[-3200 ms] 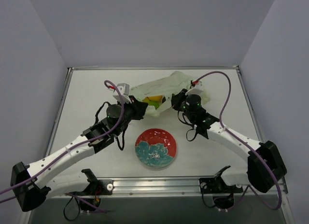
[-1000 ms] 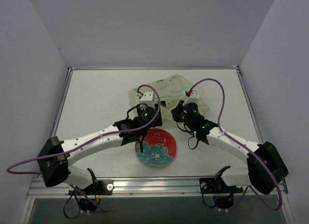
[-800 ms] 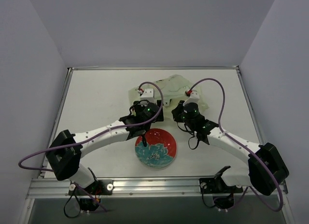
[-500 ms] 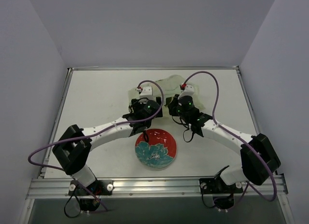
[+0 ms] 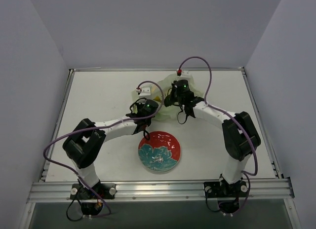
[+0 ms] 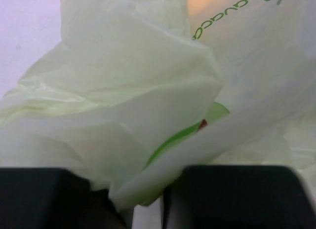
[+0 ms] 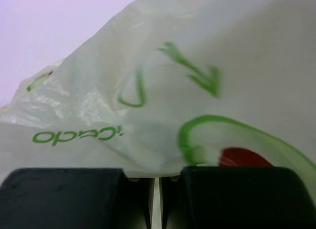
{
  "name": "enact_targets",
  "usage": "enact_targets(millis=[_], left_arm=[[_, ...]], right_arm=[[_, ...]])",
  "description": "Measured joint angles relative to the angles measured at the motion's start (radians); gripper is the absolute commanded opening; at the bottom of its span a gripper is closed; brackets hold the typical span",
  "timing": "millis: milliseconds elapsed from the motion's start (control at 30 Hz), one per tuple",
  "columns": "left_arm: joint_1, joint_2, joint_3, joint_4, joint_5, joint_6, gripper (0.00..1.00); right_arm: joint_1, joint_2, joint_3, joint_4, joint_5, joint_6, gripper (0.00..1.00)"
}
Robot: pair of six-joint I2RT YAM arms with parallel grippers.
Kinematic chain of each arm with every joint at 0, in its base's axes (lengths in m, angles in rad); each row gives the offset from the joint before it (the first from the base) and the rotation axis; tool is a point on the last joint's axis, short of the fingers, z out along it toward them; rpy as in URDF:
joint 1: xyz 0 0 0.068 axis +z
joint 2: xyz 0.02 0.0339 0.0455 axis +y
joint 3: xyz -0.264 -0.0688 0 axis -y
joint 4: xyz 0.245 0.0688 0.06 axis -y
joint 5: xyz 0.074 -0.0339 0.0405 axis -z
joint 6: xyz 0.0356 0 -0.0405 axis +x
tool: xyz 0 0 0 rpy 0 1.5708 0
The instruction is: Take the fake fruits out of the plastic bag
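Observation:
The bag's printed edge (image 7: 154, 171) has my right gripper shut on it next to the dark green fruit (image 5: 168, 100), so next my right gripper opens and reaches under that edge around the fruit.
The plastic bag (image 5: 163, 86) lies bunched at the back middle of the table, between my two grippers. My left gripper (image 5: 154, 103) is at its left side and my right gripper (image 5: 172, 101) at its right side. In the left wrist view the gripper (image 6: 160, 209) is shut on a fold of the bag (image 6: 148, 91). An orange glow (image 6: 210, 3) shows through the plastic at the top. In the right wrist view the gripper (image 7: 155, 199) is shut on the bag's (image 7: 163, 91) printed edge. The fake fruits are partly seen in the bag's opening between my grippers.
The red-and-teal floral plate (image 5: 159, 151) sits in front of the bag near the table's middle, with no fruit seen on it. Grey walls enclose the table on three sides. A metal rail runs along the near edge.
My left gripper has moved lower at the bag's left side. My right gripper has moved farther back and left. Both arms now reach deeper, and the bag is more bunched.

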Motion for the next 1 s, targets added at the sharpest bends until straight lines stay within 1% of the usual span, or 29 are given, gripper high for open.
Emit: enact_targets(millis=[133, 267, 400, 533, 667, 800, 1000], left_arm=[[0.042, 0.051, 0.000, 0.019, 0.032, 0.021, 0.02], [0.074, 0.061, -0.010, 0.038, 0.071, 0.024, 0.02], [0.090, 0.021, -0.103, 0.096, 0.126, 0.015, 0.03], [0.091, -0.027, -0.198, 0.119, 0.192, -0.005, 0.02], [0.092, -0.077, -0.245, 0.132, 0.254, -0.018, 0.02], [0.095, -0.156, -0.285, 0.137, 0.302, -0.019, 0.02], [0.109, -0.271, -0.307, 0.120, 0.349, -0.019, 0.02]], right_arm=[[-0.050, 0.094, 0.114, -0.011, 0.000, -0.042, 0.02], [-0.097, 0.196, 0.228, -0.032, -0.011, -0.076, 0.02], [-0.134, 0.335, 0.353, -0.044, -0.034, -0.098, 0.03], [-0.154, 0.458, 0.415, -0.058, -0.059, -0.109, 0.03], [-0.169, 0.514, 0.421, -0.071, -0.082, -0.113, 0.05], [-0.172, 0.509, 0.404, -0.057, -0.116, -0.110, 0.06], [-0.169, 0.361, 0.152, 0.040, -0.181, -0.054, 0.06]])
